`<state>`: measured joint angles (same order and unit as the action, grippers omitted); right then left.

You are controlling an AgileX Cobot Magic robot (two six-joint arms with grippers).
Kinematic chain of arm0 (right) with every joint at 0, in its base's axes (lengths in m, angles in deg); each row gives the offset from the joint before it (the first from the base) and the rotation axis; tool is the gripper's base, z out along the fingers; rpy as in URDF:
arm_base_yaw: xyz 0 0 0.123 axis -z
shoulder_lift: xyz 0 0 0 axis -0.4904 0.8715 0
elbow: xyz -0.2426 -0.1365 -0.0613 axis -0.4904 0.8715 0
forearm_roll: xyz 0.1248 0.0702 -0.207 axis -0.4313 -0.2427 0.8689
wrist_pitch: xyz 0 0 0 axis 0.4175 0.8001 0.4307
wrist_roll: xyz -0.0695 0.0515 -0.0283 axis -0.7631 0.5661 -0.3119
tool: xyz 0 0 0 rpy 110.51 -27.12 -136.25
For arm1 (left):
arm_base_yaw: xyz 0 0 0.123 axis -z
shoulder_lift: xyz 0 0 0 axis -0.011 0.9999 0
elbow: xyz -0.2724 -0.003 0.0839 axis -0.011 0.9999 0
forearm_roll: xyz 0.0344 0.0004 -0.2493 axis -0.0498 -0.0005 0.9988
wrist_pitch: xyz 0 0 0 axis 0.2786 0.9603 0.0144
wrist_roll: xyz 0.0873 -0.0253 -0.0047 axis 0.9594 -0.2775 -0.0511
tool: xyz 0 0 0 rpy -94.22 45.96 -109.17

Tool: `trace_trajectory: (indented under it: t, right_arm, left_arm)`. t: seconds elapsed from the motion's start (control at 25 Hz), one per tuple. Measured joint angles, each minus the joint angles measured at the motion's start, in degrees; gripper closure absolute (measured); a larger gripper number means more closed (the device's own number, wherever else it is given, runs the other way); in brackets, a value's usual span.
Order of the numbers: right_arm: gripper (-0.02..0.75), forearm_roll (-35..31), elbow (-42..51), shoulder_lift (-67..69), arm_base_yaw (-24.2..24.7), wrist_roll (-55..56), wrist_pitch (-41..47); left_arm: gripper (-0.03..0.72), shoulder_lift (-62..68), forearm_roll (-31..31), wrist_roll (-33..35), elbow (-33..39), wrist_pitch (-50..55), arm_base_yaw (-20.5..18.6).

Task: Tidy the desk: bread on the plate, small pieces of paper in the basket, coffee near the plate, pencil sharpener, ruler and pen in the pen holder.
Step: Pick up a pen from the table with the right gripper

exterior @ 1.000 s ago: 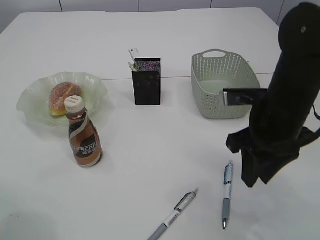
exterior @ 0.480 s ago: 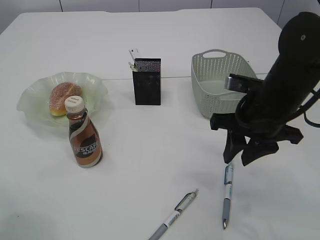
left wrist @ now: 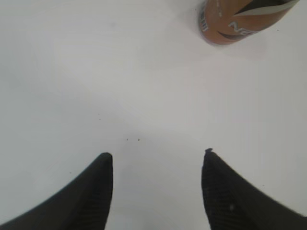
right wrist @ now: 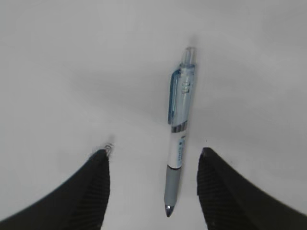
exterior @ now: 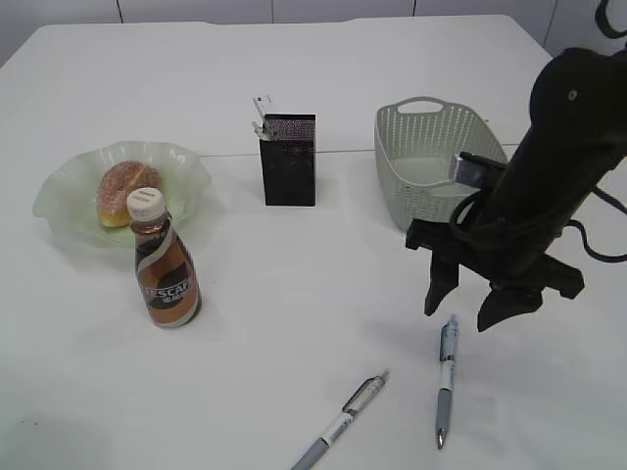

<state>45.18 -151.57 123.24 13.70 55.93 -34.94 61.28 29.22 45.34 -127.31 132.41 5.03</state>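
The open fingers of my right gripper are across the pen's narrow width [right wrist: 179,125], so I should keep going down to the blue pen's far end [exterior: 451,330] until the fingers are on either side of it, then close them.
A blue-and-white pen [exterior: 447,377] lies on the white table at the front right, and a grey pen [exterior: 341,423] lies to its left. My right gripper [exterior: 460,315] is open and points down just above the blue pen's far end. In the right wrist view the blue pen [right wrist: 180,139] lies between the open fingers of the right gripper [right wrist: 153,152], nearer the right one. The black pen holder [exterior: 289,160] stands mid-table. The bread [exterior: 125,188] is on the green plate [exterior: 59,206]. The coffee bottle [exterior: 167,259] stands next to the plate. My left gripper [left wrist: 157,154] is open and empty over bare table.
A grey-green basket [exterior: 436,176] stands behind the right arm. Pale items stick out of the pen holder's top. The coffee bottle's base [left wrist: 240,21] shows at the top right of the left wrist view. The grey pen's tip [right wrist: 109,147] peeks beside my right gripper's left finger.
My right arm has swung down and to the left. Its gripper has turned downward and now hangs open over the blue pen. Nothing on the table has moved.
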Motion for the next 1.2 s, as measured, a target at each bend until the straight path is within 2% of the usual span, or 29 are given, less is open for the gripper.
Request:
trace_trajectory:
  t: [0.48,1.2]
  right_arm:
    - [0.306,2.64,0.00,5.86,0.00,2.68,-0.38]
    - [0.303,2.79,-0.07,11.27,0.00,3.00,-5.78]
  left_arm:
    - [0.255,0.00,0.10,0.00,0.00,0.04,0.00]
    - [0.255,0.00,0.10,0.00,0.00,0.04,0.00]
